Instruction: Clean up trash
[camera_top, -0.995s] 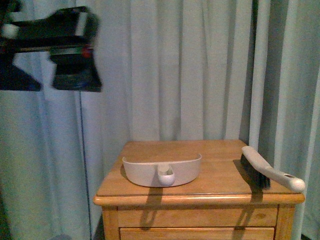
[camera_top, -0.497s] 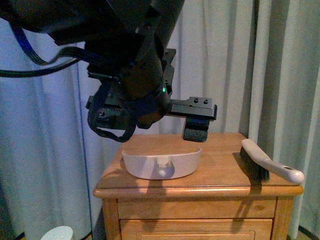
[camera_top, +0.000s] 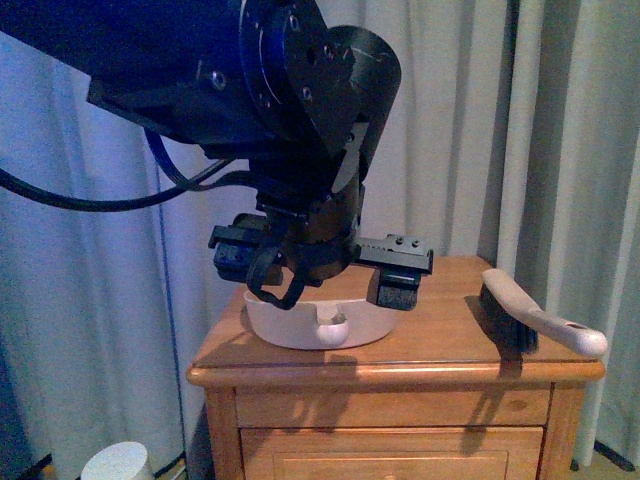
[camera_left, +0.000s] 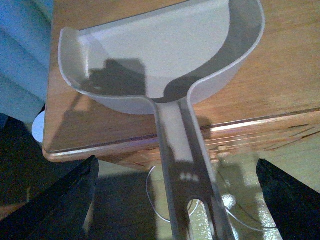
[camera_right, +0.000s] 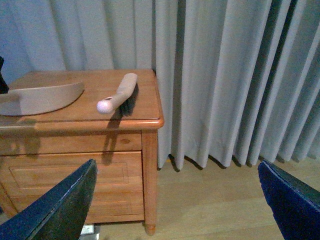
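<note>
The beige dustpan (camera_top: 368, 322) should hold the trash in when I carry it tipped up, because the dustpan's raised back side (camera_top: 283, 326) curves up around the handle.
No crumpled tissue wad shows clearly in any view. A beige dustpan (camera_top: 300, 330) lies on the wooden nightstand (camera_top: 440, 352), its handle sticking out over the front edge. My left gripper (camera_top: 315, 285) is open just above and in front of the dustpan. In the left wrist view the dustpan (camera_left: 165, 45) fills the frame and its handle (camera_left: 182, 165) runs between the spread fingers of the left gripper (camera_left: 177, 167) without touching them. My right gripper (camera_right: 176, 170) is open and empty, out to the nightstand's right, above the floor.
A beige hand brush (camera_top: 530, 320) with dark bristles lies on the nightstand's right side; it also shows in the right wrist view (camera_right: 122, 92). A white rounded object (camera_top: 115, 462) sits on the floor at the lower left; I cannot tell what it is. Grey curtains hang behind.
My left arm has swung down from the upper left to sit over the dustpan, moving lower and nearer it in the last half second. Dustpan and brush have stayed put.
</note>
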